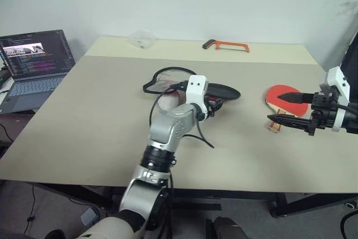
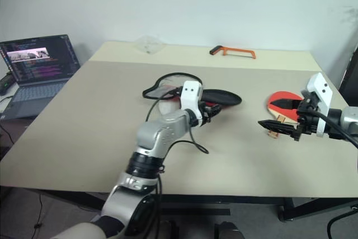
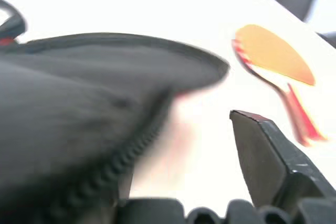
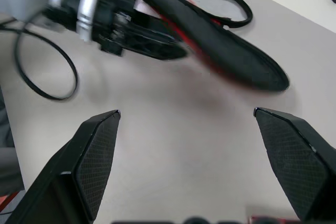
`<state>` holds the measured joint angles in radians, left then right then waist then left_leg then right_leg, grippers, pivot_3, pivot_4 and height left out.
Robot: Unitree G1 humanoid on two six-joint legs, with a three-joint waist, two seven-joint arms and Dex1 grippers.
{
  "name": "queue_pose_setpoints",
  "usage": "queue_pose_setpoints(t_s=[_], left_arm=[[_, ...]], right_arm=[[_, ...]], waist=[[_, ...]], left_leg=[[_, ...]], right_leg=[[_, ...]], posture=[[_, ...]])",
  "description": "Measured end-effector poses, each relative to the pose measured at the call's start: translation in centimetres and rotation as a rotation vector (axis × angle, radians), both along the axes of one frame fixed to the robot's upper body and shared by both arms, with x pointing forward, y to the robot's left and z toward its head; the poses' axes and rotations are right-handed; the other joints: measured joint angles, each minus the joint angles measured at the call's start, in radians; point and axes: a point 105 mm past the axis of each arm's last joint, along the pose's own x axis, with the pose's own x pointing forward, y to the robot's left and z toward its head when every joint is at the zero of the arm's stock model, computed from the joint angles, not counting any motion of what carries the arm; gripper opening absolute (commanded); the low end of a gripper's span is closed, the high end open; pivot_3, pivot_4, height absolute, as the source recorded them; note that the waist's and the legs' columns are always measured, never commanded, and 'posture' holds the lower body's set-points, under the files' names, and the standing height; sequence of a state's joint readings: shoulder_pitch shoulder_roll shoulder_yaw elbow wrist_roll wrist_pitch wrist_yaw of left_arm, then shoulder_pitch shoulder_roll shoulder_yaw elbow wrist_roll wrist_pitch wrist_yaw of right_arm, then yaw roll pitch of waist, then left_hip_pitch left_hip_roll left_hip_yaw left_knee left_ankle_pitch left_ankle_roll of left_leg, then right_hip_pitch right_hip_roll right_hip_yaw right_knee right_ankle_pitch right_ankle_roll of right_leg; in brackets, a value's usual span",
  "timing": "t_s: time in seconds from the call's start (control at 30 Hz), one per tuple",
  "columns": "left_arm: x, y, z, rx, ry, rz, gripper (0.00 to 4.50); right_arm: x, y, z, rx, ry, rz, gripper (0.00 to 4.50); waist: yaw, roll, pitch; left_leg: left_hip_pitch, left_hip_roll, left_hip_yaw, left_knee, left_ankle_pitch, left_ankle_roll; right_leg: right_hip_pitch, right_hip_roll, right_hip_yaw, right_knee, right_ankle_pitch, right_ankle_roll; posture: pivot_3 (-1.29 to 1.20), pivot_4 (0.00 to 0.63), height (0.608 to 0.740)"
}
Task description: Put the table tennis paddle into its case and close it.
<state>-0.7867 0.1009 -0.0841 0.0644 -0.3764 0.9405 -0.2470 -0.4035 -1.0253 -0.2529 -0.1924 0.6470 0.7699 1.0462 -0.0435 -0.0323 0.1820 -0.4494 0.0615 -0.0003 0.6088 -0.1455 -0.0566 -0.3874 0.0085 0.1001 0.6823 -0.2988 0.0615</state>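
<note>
I am going to lift the case flap (image 3: 89, 87), and it will swing open like a book cover, still joined, because exposed zipper teeth (image 3: 113, 167) line its loose rim.
The case (image 1: 222, 90) lies mid-table, a black flap with a red lining, and its zipper trim loops out at the back. My left gripper (image 1: 216, 103) sits at the case's near edge and is open. In the left wrist view the black fabric (image 3: 105, 87) covers one finger, and the other finger (image 3: 262, 166) stands clear with bare table between them. The table tennis paddle (image 1: 278, 94) lies red face up to the right, with its wooden handle (image 1: 273, 126) toward the table's front. My right gripper (image 1: 284, 109) hovers just over the paddle, open wide and empty.
An orange-framed hacksaw (image 1: 226, 45) and a clear plastic item (image 1: 141, 38) lie at the table's far edge. An open laptop (image 1: 36, 65) sits off to the left. A black cable (image 1: 200, 134) loops from my left arm onto the table (image 1: 84, 121).
</note>
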Motion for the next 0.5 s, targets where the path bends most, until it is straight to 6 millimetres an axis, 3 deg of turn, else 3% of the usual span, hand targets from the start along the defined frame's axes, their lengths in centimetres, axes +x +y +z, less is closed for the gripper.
queue_pose_setpoints(t_s=[0.23, 0.37, 0.5], left_arm=[[-2.1, 8.8, -1.6, 0.17, 0.065, -0.105, 3.09], [-3.4, 11.1, -2.4, 0.191, 0.098, -0.179, 3.09], [-4.1, 12.4, -1.2, 0.158, 0.072, -0.247, 3.09]], right_arm=[[-0.1, -0.4, 0.1, -0.012, 0.008, -0.002, 4.5], [-0.1, -0.5, 0.2, -0.011, 0.001, 0.001, 4.5], [0.0, -0.4, 0.3, -0.011, -0.004, 0.003, 4.5]], waist=[[-0.012, 0.001, 0.0], [-0.007, 0.001, 0.0], [-0.005, 0.001, 0.0]], left_leg=[[0.0, 0.0, 0.0, 0.001, 0.0, 0.0], [0.0, 0.0, 0.001, 0.001, 0.0, 0.0], [0.0, 0.001, 0.001, 0.0, 0.0, 0.0]], right_leg=[[0.0, -0.001, 0.0, 0.0, 0.0, 0.0], [0.0, -0.002, -0.001, -0.001, 0.0, 0.0], [0.0, -0.002, -0.001, -0.001, 0.0, -0.001]], posture=[[0.0, 0.15, 0.74], [0.0, 0.15, 0.74], [0.0, 0.15, 0.74]])
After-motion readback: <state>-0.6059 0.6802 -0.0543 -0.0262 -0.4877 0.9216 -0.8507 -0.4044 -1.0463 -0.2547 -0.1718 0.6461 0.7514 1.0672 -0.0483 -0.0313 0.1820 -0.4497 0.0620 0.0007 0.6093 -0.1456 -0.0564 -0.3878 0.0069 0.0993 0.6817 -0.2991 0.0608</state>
